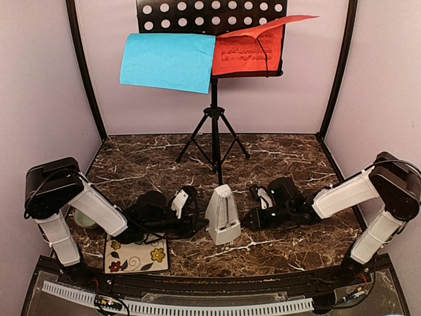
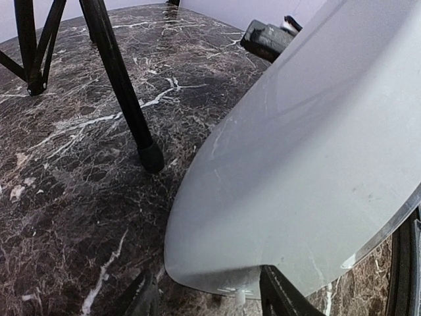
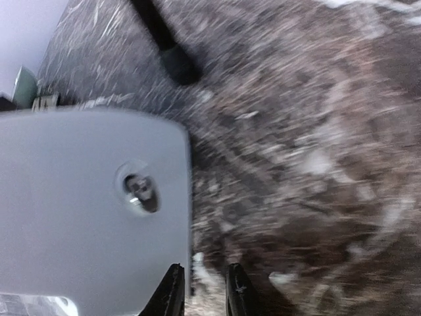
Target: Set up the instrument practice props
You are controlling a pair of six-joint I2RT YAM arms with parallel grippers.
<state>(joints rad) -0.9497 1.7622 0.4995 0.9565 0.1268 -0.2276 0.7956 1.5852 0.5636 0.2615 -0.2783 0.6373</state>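
Note:
The robot's right gripper has the metronome's winding key [image 3: 141, 191] outside its fingers, so it should open them and take hold of the key while the left gripper holds the metronome's body [image 1: 221, 209].
The white pyramid-shaped metronome [image 1: 222, 214] stands upright on the marble between my two grippers. The left gripper [image 1: 189, 212] sits just left of it. In the left wrist view the metronome [image 2: 309, 151] fills much of the frame and stands beyond the parted fingers of that gripper [image 2: 210, 299]. One finger touches it and the other stands apart. The right gripper [image 1: 250, 214] is at its right side. Its fingers [image 3: 172, 293] stand close together astride the metronome's [image 3: 79, 217] edge, in a blurred frame. Behind, the black music stand [image 1: 214, 125] holds a blue sheet [image 1: 168, 60] and a curling red sheet [image 1: 247, 49].
A flower-patterned tile [image 1: 137, 255] lies at the front left, with a pale green bowl [image 1: 84, 218] half hidden behind the left arm. The stand's tripod leg [image 2: 125, 99] reaches toward the metronome. Black frame posts and pale walls close in the sides and back.

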